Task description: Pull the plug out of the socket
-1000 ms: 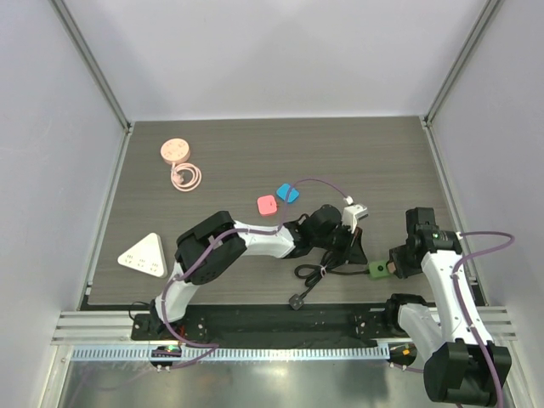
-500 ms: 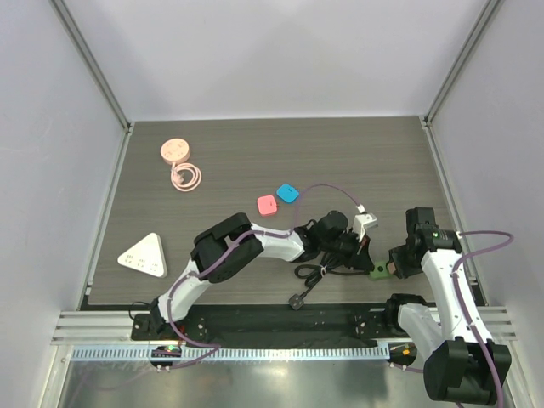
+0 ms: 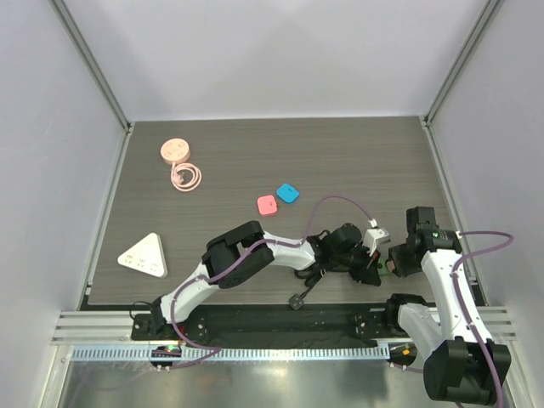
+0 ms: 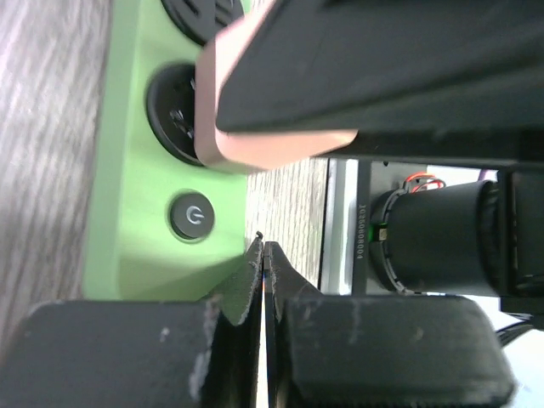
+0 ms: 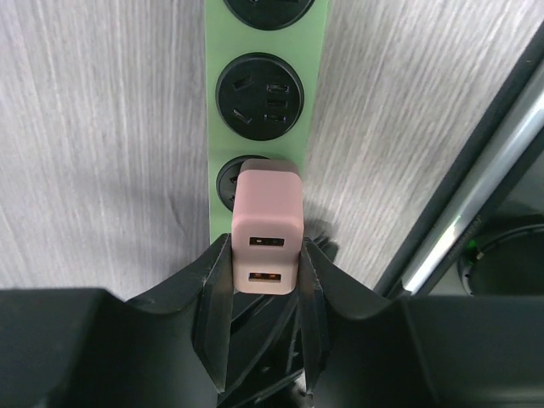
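Note:
My left gripper should move back over the socket's top [image 4: 180, 184] before my right gripper pulls, because my left gripper's fingers hang off the socket's edge [image 4: 244, 228] by the power button.
The socket is a green power strip [image 5: 263, 85] with round black outlets and a round power button [image 4: 191, 217] at its end. In the top view it is almost hidden under both grippers. A pink USB plug [image 5: 268, 225] stands over one outlet. I cannot tell whether its prongs are seated. My right gripper [image 5: 266, 246] is shut on the plug's sides; in the top view it is at the near right [image 3: 393, 260]. My left gripper [image 4: 263, 251] is shut and empty, its tips by the strip's button end, close to the right gripper in the top view [image 3: 367, 259].
The strip's black cord and its plug [image 3: 299, 299] lie near the table's front edge. A pink square [image 3: 267, 205] and a blue square [image 3: 288, 193] lie mid-table. A white triangular adapter [image 3: 143, 255] is at the left and a pink round reel [image 3: 176, 150] at the far left.
My left gripper has moved right and nearer along the strip until it is next to the right gripper, covering the strip's green end. The right arm has barely moved.

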Robot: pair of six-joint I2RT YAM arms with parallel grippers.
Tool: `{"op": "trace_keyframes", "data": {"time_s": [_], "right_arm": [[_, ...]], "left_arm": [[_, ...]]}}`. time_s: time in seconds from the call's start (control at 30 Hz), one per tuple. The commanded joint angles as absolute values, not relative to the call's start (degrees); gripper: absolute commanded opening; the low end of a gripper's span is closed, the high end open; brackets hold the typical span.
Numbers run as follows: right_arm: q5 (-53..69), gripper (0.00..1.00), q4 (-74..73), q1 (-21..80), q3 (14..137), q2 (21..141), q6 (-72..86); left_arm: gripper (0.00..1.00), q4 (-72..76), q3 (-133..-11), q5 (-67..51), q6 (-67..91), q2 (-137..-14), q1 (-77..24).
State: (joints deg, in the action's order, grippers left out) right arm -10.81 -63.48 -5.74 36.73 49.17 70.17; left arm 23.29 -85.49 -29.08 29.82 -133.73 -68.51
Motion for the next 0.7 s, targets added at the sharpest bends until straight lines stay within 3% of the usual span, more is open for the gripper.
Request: {"op": "trace_keyframes", "data": {"time_s": [0.0,0.27,0.67], "right_arm": [[-10.20,0.01,-63.19,-5.71,37.88,48.61,69.70],[-9.93,0.01,-63.81,-5.71,37.70,47.90,69.35],[-9.49,0.01,-63.98,-5.71,38.67,48.87,69.34]], "left_arm": [[0.00,23.27,-85.62,-26.01,29.79,-134.39,-68.03],[0.00,27.69,-80.77,-19.80,23.76,-124.82,-67.94],[0.00,24.35,-89.47,-22.41,25.84,-131.83,-66.62]]}}
